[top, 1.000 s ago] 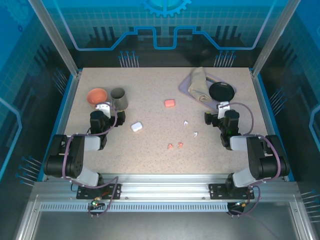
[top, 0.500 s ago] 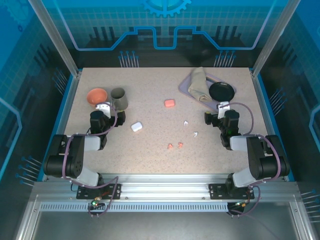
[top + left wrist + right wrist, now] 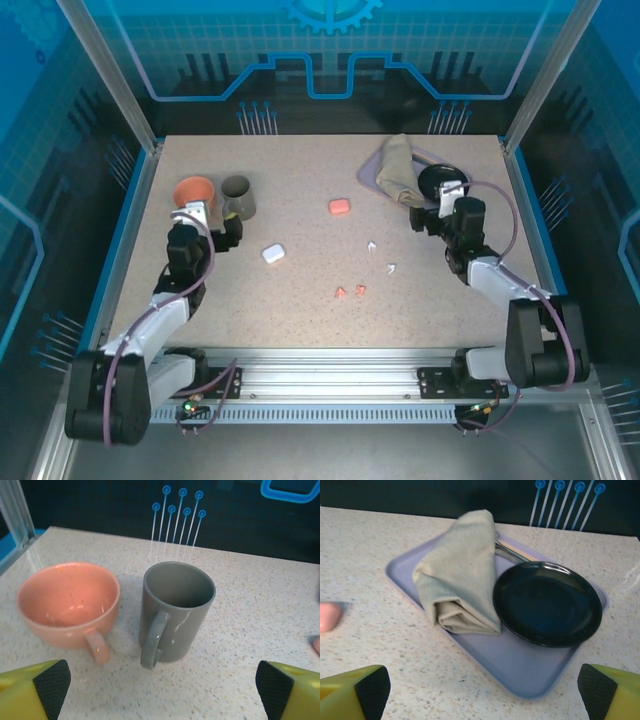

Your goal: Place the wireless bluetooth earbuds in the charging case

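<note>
The pink charging case (image 3: 340, 206) is lying clear of the lavender tray, so the robot's open right gripper should keep going toward the case and close across its narrow width.
Two white earbuds (image 3: 372, 245) (image 3: 392, 267) and two salmon-pink earbuds (image 3: 341, 292) (image 3: 360, 290) lie loose on the table, right of centre. A white charging case (image 3: 273, 253) sits shut left of them, and a pink charging case (image 3: 340, 206) (image 3: 329, 616) lies further back. My left gripper (image 3: 212, 218) (image 3: 160, 695) is open and empty, just short of the two mugs. My right gripper (image 3: 437, 210) (image 3: 480, 695) is also open and empty, in front of the tray's near corner. Both grippers are well away from the earbuds.
An orange cup (image 3: 70, 605) and a grey mug (image 3: 177, 610) stand side by side at the back left. At the back right, a lavender tray (image 3: 520, 665) holds a folded beige cloth (image 3: 460, 575) and a black plate (image 3: 547, 602). Blue walls edge the table.
Both arms have unfolded from their tucked pose. The left gripper has moved left and back towards the mugs, the right gripper back towards the tray. Nothing on the table has moved.
</note>
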Controlling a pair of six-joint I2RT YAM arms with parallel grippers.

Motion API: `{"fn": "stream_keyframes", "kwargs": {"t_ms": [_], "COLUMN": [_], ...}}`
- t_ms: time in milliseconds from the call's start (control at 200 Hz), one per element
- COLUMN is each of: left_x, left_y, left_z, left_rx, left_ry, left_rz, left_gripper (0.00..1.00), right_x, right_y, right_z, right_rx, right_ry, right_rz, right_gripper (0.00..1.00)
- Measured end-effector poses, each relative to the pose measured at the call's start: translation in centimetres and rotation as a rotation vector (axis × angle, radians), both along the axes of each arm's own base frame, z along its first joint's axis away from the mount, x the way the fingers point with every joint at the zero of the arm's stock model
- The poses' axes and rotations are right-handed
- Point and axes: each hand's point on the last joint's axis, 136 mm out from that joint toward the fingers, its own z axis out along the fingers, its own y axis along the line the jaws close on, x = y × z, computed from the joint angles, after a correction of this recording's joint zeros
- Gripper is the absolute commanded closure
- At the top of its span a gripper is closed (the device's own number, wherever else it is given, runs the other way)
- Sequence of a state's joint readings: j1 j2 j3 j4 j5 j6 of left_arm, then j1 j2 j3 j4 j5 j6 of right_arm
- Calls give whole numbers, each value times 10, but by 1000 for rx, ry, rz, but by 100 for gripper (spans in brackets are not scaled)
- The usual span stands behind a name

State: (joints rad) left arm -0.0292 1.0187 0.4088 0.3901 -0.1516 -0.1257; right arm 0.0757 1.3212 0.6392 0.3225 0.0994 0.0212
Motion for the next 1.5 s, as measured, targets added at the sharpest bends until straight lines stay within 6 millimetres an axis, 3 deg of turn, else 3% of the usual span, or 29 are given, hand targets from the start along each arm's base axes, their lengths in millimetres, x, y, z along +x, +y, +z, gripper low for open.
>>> {"fn": "stream_keyframes", "kwargs": {"t_ms": [315,440,565,770,920,1035,1201,1501], "left_x": [-14,-22,-29,-36,-38,-38,-35,-27], "left_y": [-8,-17,-21,-21,-21,-21,-21,-20], "left_z": [48,45,38,40,37,34,26,24], "left_rx": [-256,-323,-362,-383,-383,-382,-380,-373], "left_ry": [100,146,187,193,205,219,253,273], "left_rz": [42,21,17,22,25,28,35,45], "left_gripper": [1,1,1,1,1,1,1,1], "right_x": [10,19,22,33,54,58,70,88], "right_y": [105,131,150,170,179,186,194,212], "right_z": [31,22,-1,-29,-38,-56,-78,-100], "right_rx": [-160,-259,-359,-482,-567,-606,-626,-646], "right_ry": [143,203,244,304,314,346,390,438], "right_rz": [355,549,763,1028,1131,1202,1260,1298], "right_gripper": [0,0,0,0,0,0,0,2]}}
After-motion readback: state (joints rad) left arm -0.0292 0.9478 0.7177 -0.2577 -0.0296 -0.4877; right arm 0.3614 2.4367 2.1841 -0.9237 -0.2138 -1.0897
